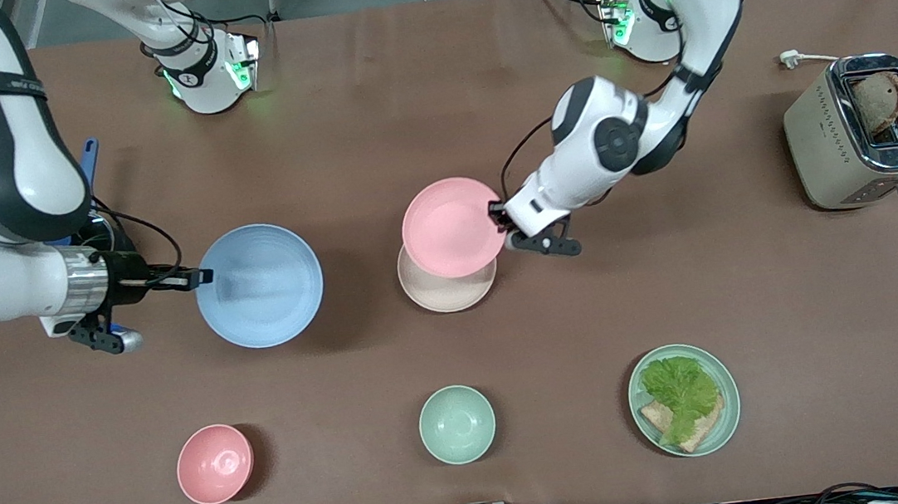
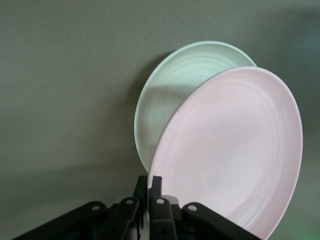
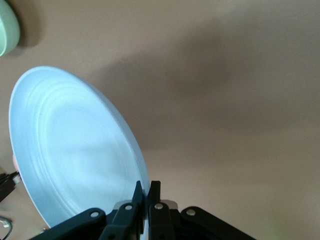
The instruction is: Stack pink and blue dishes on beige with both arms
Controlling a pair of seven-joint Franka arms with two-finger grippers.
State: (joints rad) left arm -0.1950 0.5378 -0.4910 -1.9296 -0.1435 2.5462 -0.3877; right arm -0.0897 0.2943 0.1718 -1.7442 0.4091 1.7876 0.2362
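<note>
My left gripper should lay the pink plate (image 1: 453,226) flat, since it hangs tilted over the beige plate (image 1: 450,293), and move away before my right gripper brings the blue plate.
My left gripper (image 1: 498,217) is shut on the rim of the pale pink plate (image 1: 450,227), holding it tilted just over the cream-beige plate (image 1: 445,294), which lies on the table mid-way along it. The left wrist view shows the fingers (image 2: 156,186) pinching the pink plate (image 2: 235,150), with the beige plate (image 2: 170,95) partly covered beneath it. My right gripper (image 1: 201,276) is shut on the rim of the light blue plate (image 1: 259,284), held off the table toward the right arm's end. In the right wrist view the blue plate (image 3: 70,150) stands clamped in the right gripper (image 3: 147,187).
Nearer the front camera sit a small pink bowl (image 1: 215,463), a small mint-green bowl (image 1: 457,424) and a mint-green plate (image 1: 725,415) with lettuce and bread. A toaster (image 1: 821,138) holding bread stands at the left arm's end.
</note>
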